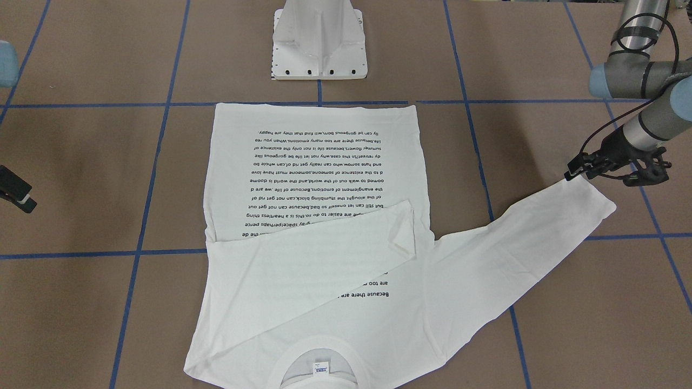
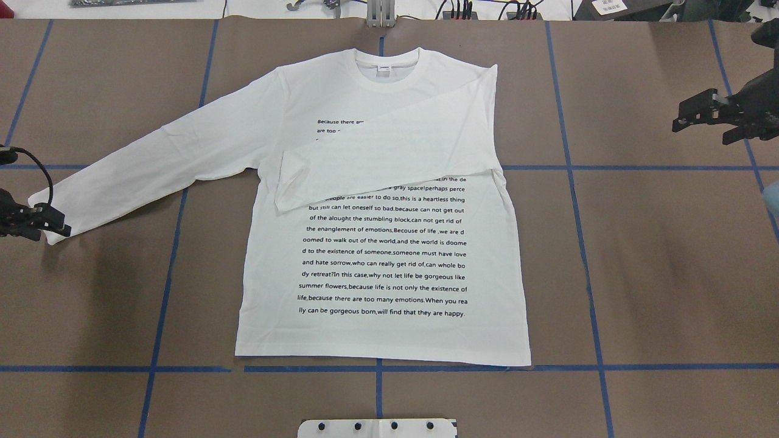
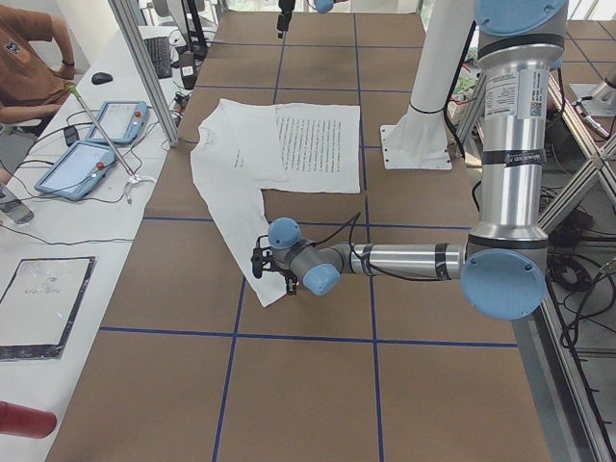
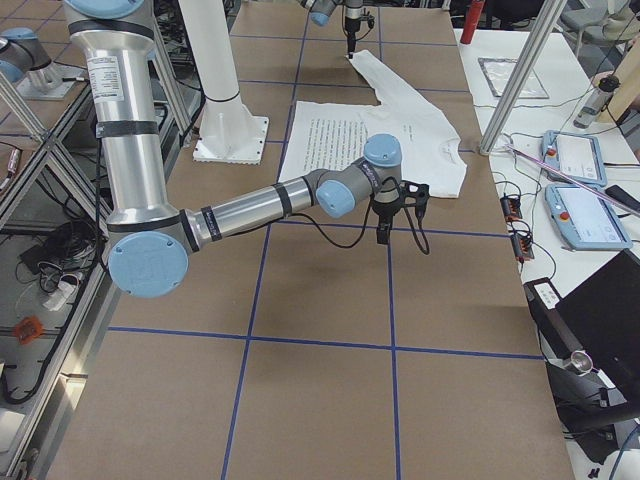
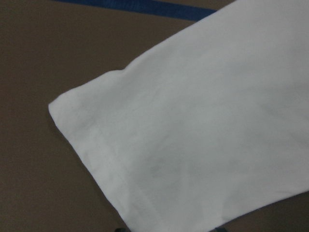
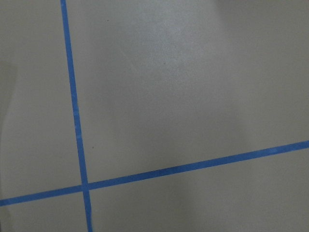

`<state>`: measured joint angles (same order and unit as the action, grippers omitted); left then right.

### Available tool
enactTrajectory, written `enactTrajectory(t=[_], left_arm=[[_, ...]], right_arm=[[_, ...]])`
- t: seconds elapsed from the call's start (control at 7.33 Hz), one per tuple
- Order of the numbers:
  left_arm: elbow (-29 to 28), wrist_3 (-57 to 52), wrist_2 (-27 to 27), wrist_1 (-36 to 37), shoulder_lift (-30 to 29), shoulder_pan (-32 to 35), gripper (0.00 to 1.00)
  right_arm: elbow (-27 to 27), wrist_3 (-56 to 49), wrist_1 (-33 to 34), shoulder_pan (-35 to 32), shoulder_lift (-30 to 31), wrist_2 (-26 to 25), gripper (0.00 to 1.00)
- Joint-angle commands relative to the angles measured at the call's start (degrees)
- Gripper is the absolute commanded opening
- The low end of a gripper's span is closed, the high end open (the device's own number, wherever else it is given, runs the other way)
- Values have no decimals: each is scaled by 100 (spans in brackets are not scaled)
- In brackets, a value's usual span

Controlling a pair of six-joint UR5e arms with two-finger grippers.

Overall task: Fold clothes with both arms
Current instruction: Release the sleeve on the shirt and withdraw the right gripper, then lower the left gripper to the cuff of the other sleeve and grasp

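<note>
The outstretched sleeve's cuff (image 5: pixel 108 166) lies flat between the open fingers of the robot's left gripper, so the robot should reach further down and pinch the cuff's near corner before it folds the sleeve over.
The white long-sleeved T-shirt (image 2: pixel 383 255) lies flat with its black text facing up and its collar (image 2: pixel 387 76) away from the robot. One sleeve (image 2: pixel 395 152) is folded across the chest. The other sleeve (image 2: pixel 152 164) stretches out flat toward the robot's left. My left gripper (image 2: pixel 52 224) hangs right at that sleeve's cuff (image 5: pixel 145 159), its fingers look open, and the cuff lies flat on the table. My right gripper (image 2: pixel 684 115) hovers open over bare table well off the shirt's other side, holding nothing.
The brown table is marked by blue tape lines (image 2: pixel 377 368). The white pedestal base (image 1: pixel 319 48) stands just behind the shirt's hem. A side bench with tablets (image 3: pixel 96 135) and a seated person (image 3: pixel 29 58) lies past the collar end.
</note>
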<state>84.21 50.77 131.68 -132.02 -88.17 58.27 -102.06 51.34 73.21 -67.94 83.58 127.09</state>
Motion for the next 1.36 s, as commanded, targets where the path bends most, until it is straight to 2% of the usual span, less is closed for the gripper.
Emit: enactTrajectory(t=[0.0,0.27,0.41,0.55,1.09,1.23], left_arm=[[-10,3,-20,1,10,0,59],[7,30,-11,1,28,0,32],[34,230,-20,-8,19,0,5],[51,310,-11,-8,11,0,0],[245,311,-2,44,46,0,0],[219,293,-20,45,89,0,44]], right_arm=[[2,-2,0,0,-8,0,99],[2,16,0,0,-26,0,99],[2,16,0,0,-26,0,99],[-7,16,0,0,-35,0,99],[10,25,9,0,-26,0,99],[10,25,0,0,-26,0,99]])
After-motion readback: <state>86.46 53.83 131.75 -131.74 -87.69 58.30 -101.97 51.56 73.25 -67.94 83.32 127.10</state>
